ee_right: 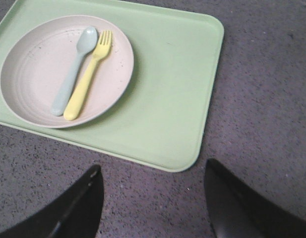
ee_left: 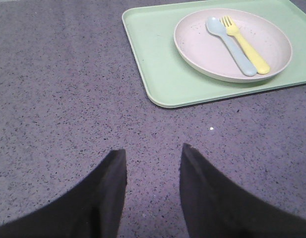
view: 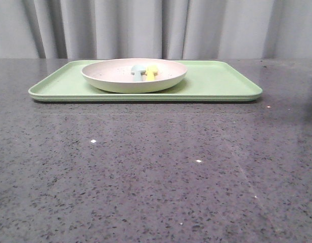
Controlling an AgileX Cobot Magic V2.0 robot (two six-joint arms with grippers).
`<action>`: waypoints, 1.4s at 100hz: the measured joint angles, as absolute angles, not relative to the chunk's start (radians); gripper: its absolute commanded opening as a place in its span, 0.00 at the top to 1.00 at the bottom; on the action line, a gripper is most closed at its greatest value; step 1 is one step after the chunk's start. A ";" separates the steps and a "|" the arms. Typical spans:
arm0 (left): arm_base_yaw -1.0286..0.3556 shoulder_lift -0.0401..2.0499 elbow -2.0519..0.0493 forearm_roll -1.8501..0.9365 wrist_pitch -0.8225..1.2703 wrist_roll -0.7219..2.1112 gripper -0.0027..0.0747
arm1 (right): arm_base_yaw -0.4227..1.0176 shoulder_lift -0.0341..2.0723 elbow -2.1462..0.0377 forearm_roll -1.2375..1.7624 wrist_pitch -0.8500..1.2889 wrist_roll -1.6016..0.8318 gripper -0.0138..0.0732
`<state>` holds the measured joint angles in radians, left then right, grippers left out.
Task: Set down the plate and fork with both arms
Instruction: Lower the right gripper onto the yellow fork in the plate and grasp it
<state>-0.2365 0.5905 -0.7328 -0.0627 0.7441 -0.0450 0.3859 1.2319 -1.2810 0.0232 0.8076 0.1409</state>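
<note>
My left gripper needs to wait while my right gripper picks the fork's handle (view: 150,76) up from the plate, because the fork lies beyond the spoon (view: 138,72) from my left gripper.
The speckled off-white plate (view: 115,76) sits near the middle of the light-green tray (view: 221,81). The pale-yellow fork (view: 151,72) lies in the plate beside a pale blue-green spoon (view: 138,72). Plate (ee_left: 202,49), fork (ee_left: 247,47) and spoon (ee_left: 232,47) show in the left wrist view, and plate (ee_right: 33,74), fork (ee_right: 88,79) and spoon (ee_right: 73,69) in the right wrist view. My left gripper (ee_left: 153,151) is open and empty over bare table, short of the tray's corner. My right gripper (ee_right: 153,167) is open and empty, just short of the tray's other corner. Neither gripper shows in the front view.
The tray (ee_left: 157,64) lies far back on a dark speckled stone table (view: 156,172). A grey curtain (view: 156,28) hangs behind it. The tray's right end (ee_right: 172,89) holds nothing.
</note>
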 measured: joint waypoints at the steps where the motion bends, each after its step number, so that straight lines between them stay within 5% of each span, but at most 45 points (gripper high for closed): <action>1: -0.237 0.588 -0.733 -0.063 0.744 -0.045 0.63 | 0.390 1.245 -1.294 0.023 0.810 0.141 0.32; 85: -0.237 0.577 -0.721 -0.060 0.755 -0.045 0.63 | 0.533 1.983 -2.058 0.033 1.084 0.232 0.32; 140: -0.237 0.577 -0.721 -0.060 0.756 -0.045 0.63 | 0.533 2.161 -2.138 0.033 1.151 0.282 0.32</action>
<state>-0.2365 0.5769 -0.7208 -0.0604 0.7564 -0.0450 0.5330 2.1613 -2.1381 0.0331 1.1505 0.2820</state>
